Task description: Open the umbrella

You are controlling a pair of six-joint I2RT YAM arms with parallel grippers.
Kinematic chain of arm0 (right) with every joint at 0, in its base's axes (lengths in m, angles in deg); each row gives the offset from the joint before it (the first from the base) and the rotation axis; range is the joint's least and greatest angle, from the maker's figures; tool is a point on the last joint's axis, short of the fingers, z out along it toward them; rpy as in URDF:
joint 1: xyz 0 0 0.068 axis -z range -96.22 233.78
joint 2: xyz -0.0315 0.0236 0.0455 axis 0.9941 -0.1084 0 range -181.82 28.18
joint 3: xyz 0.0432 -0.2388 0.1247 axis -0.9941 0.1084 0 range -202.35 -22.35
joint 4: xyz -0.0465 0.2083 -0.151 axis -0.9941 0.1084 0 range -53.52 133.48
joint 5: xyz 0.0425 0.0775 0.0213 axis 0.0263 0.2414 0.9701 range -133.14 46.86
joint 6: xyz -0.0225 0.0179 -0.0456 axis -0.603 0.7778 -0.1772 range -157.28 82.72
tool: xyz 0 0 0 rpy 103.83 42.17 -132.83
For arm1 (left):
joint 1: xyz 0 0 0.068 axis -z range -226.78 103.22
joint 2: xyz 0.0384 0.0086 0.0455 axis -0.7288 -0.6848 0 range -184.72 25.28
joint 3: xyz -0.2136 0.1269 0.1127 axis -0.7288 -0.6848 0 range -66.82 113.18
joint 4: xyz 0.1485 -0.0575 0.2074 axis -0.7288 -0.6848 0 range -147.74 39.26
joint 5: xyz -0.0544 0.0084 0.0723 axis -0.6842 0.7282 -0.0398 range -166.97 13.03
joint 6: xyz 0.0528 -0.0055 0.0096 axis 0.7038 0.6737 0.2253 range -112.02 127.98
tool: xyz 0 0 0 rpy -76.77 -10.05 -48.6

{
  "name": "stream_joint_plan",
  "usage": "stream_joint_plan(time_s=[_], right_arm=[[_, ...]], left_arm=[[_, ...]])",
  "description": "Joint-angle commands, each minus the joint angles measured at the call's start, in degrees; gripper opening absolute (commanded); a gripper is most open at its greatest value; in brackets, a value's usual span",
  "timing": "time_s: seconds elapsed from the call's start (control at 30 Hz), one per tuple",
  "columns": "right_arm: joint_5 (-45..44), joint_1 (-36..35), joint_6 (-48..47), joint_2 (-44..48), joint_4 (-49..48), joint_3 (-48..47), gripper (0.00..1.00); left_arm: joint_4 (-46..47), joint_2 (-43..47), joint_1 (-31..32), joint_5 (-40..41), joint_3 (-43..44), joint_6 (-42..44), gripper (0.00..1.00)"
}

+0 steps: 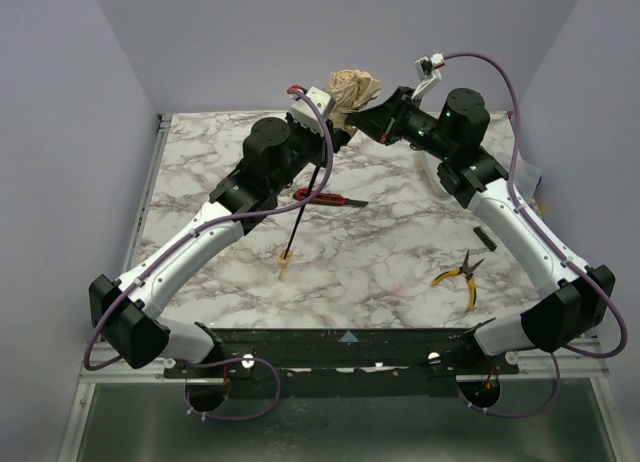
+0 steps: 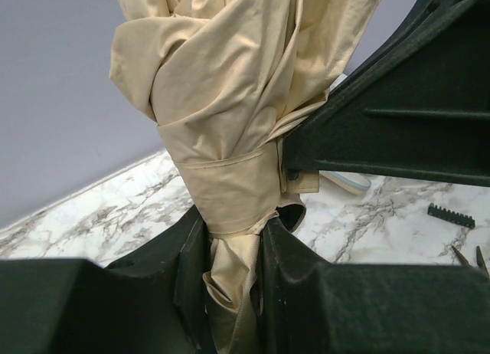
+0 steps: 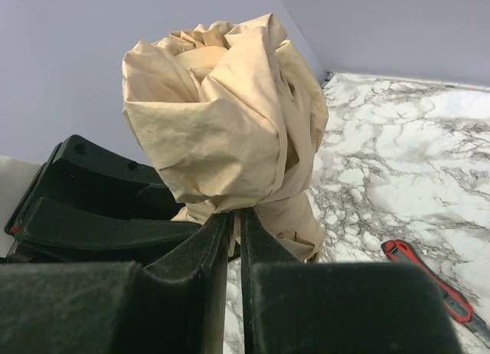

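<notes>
The fingers of the robot's right gripper pinch just the edge of the strap's tab, so the gripper should open, move back and bring its fingers around the tab (image 2: 305, 182) before it pulls.
The umbrella (image 1: 354, 86) is folded, its tan fabric bunched and wrapped by a strap (image 2: 222, 166). It is held up at the back of the table. Its thin black shaft (image 1: 305, 212) slants down to the small beige handle (image 1: 285, 270), which is at the marble top. My left gripper (image 1: 338, 117) is shut on the lower fabric (image 2: 230, 254). My right gripper (image 1: 366, 119) comes from the right and its jaws are nearly closed, pinching a thin tan edge of the umbrella (image 3: 246, 178) just under the bundle. The two grippers are close together.
A red-handled cutter (image 1: 325, 196) lies under the left arm and also shows in the right wrist view (image 3: 429, 281). Yellow-handled pliers (image 1: 458, 275) and a black toothed strip (image 1: 485, 236) lie at the right. Grey walls close in the back and sides.
</notes>
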Motion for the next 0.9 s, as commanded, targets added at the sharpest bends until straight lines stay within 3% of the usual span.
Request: stream_joint_plan(time_s=[0.0,0.1,0.3,0.53,0.87], right_arm=[[0.6,-1.2,-0.7,-0.7,-0.9,-0.5,0.17],[-0.5,-1.2,-0.7,-1.0,-0.1,-1.1,0.22],[-5.6,-2.0,-2.0,-2.3,3.5,-2.6,0.22],[-10.7,-3.8,-3.4,-4.3,7.4,-3.7,0.01],[-15.0,-3.2,-14.0,-4.4,11.0,-2.5,0.00]], left_arm=[[3.4,0.5,1.0,1.4,1.4,2.1,0.00],[3.1,0.1,1.2,1.6,1.8,2.3,0.00],[3.4,0.1,2.1,1.3,2.2,2.6,0.00],[2.9,0.1,3.5,0.6,2.8,2.6,0.00],[1.3,3.1,1.6,-4.9,0.9,-2.0,0.00]])
